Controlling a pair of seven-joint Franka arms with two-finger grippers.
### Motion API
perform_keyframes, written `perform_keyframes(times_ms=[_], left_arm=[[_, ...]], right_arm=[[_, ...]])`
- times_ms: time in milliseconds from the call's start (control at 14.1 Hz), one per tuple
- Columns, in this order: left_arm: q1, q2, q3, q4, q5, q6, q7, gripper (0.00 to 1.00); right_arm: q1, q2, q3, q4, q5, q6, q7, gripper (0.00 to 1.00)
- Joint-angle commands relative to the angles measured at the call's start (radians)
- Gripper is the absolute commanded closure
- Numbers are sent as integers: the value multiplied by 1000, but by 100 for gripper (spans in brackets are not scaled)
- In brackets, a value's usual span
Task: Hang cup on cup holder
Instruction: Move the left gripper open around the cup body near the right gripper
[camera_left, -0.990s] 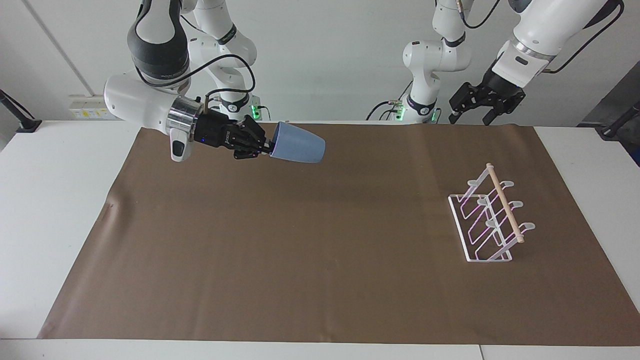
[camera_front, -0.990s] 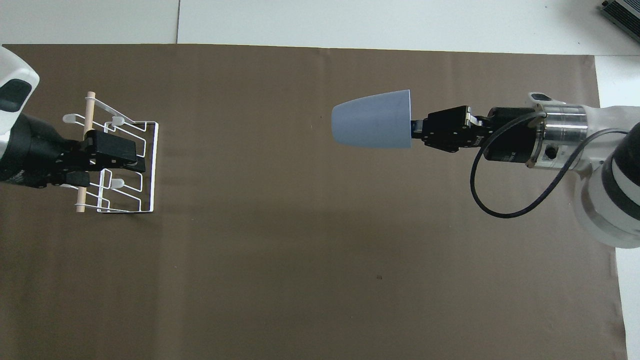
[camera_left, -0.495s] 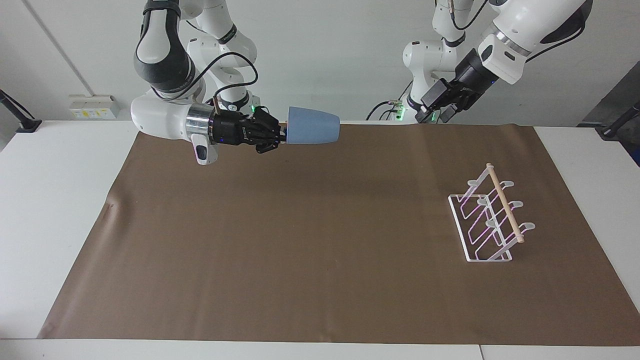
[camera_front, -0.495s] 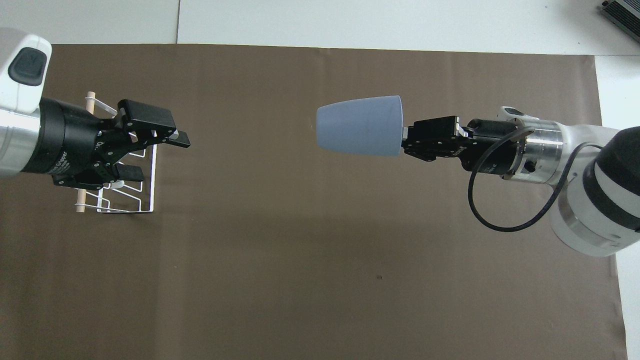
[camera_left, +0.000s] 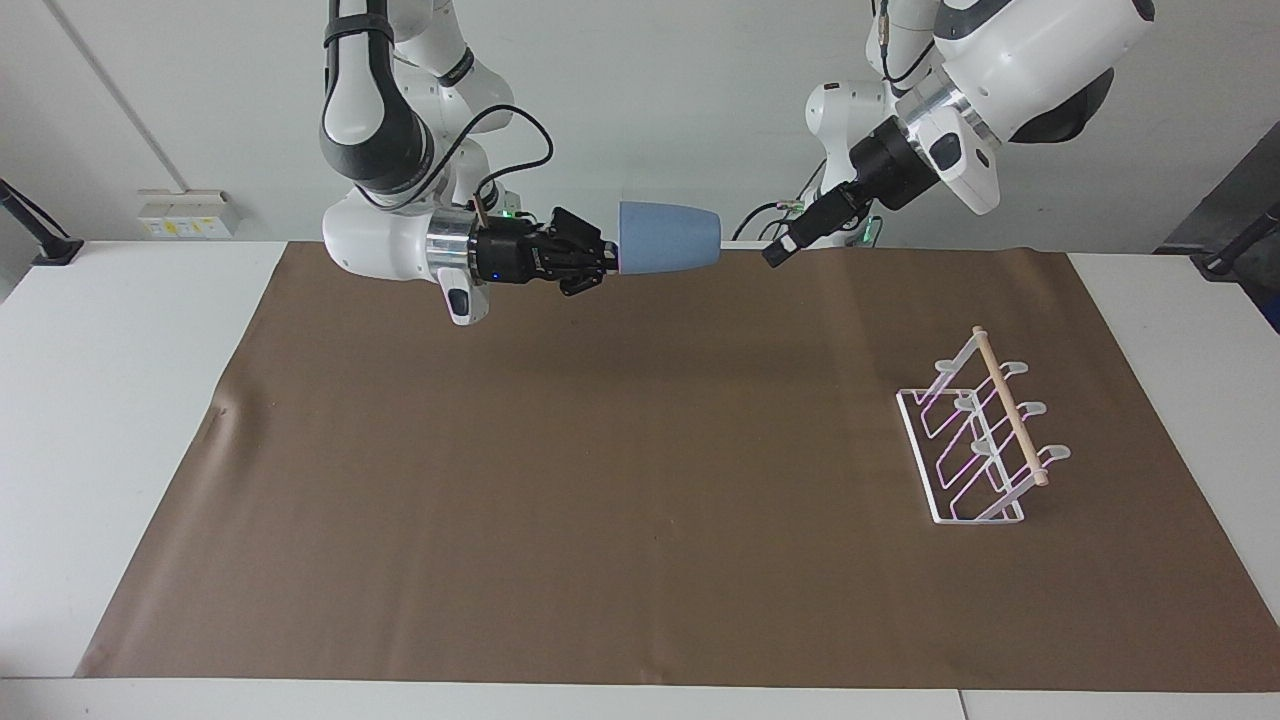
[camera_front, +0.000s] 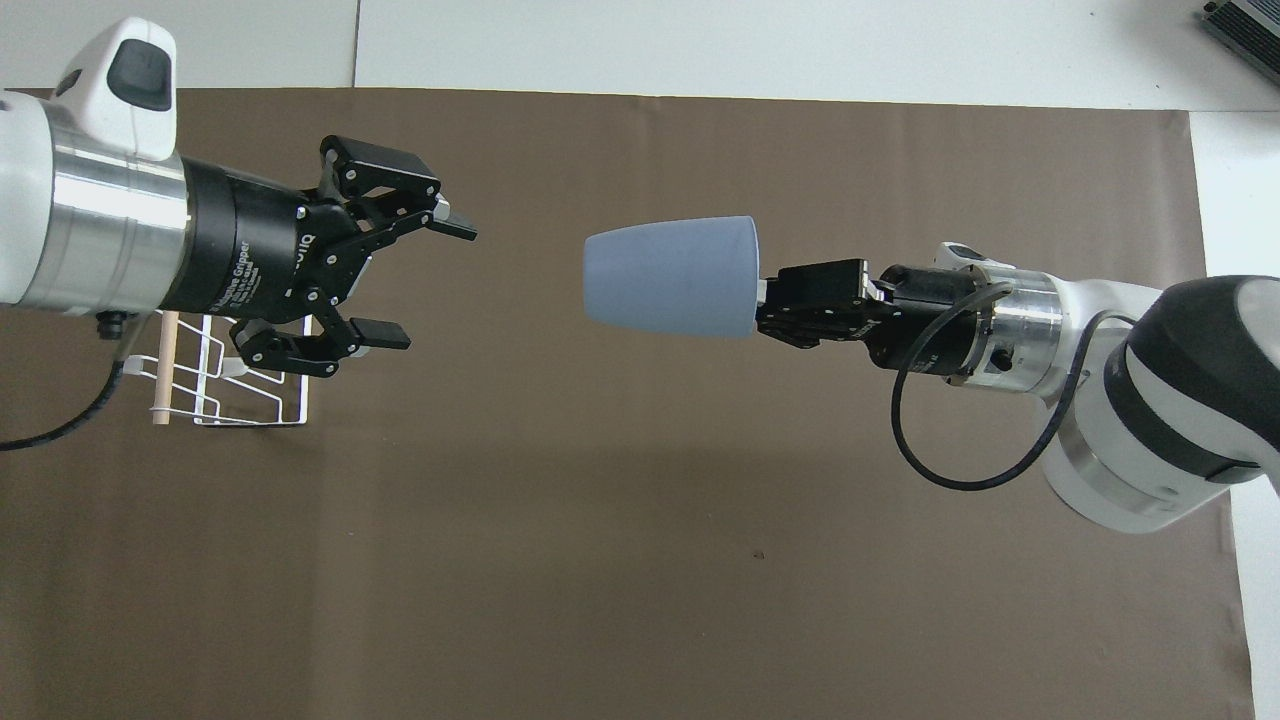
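My left gripper should straighten and take the narrow base (camera_front: 591, 277), because my right gripper holds the cup's rim (camera_front: 752, 275), the end that must go onto the cup holder.
The light-blue cup (camera_left: 668, 236) (camera_front: 670, 277) hangs on its side high over the brown mat, its narrow base pointing at the left arm's end. My right gripper (camera_left: 606, 263) (camera_front: 762, 303) is shut on the cup's rim. My left gripper (camera_left: 782, 247) (camera_front: 425, 270) is open and empty, level with the cup and a short gap from its base. The white wire cup holder (camera_left: 975, 441) (camera_front: 255, 385) with its wooden dowel stands on the mat at the left arm's end, partly covered by the left gripper in the overhead view.
A brown mat (camera_left: 640, 480) (camera_front: 640, 560) covers most of the white table (camera_left: 120, 400). Both arms are raised over the part of the mat nearest the robots.
The right arm rose and carried the cup toward the table's middle. The left gripper swung in from above the cup holder toward the cup's base and stayed open.
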Motion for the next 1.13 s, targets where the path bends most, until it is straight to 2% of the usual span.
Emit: perform_keyframes(times_ms=[0, 354, 707, 1061], left_arm=[[4, 12, -1, 25, -84, 42, -22, 0], [-2, -14, -1, -53, -178, 138, -17, 0], [-16, -90, -3, -202, -267, 188, -23, 0], [-32, -109, -9, -233, -306, 203, -120, 0]], right_arm=[[2, -30, 2, -33, 39, 19, -26, 100], [5, -30, 0, -35, 41, 25, -25, 100], [5, -30, 0, -35, 41, 25, -23, 100], [4, -30, 0, -35, 41, 26, -23, 100]])
